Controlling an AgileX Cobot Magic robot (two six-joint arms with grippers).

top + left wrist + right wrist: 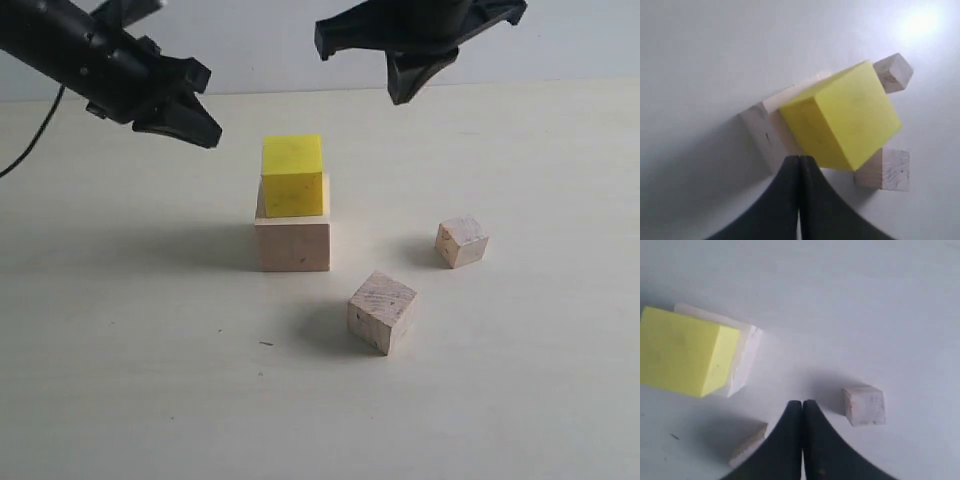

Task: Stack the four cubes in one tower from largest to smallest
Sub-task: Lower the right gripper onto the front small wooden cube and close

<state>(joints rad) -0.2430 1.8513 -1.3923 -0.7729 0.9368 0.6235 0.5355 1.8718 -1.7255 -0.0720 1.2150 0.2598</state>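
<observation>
My right gripper should keep moving toward the medium wood cube (381, 311) and open its closed fingers so that they can straddle it, as the yellow cube (293, 178) sits squarely on the large cube.
The bright yellow cube (293, 176) sits on the large pale wood cube (292, 243) at the table's middle. The medium wood cube (381, 312) lies in front and to the right, turned at an angle. The small wood cube (461, 242) rests further right. My left gripper (190, 122) hangs shut, above and left of the stack, holding nothing. My right gripper (410, 85) hangs shut, high above the table behind the small cube. In the left wrist view the yellow cube (845, 117) hides most of the large cube (762, 135). The right wrist view shows the small cube (865, 405) beside my shut fingertips (802, 405).
The pale table (140, 380) stretches on all sides of the cubes. A white wall (260, 40) rises behind it. A black cable (30, 140) hangs from the left arm at the far left.
</observation>
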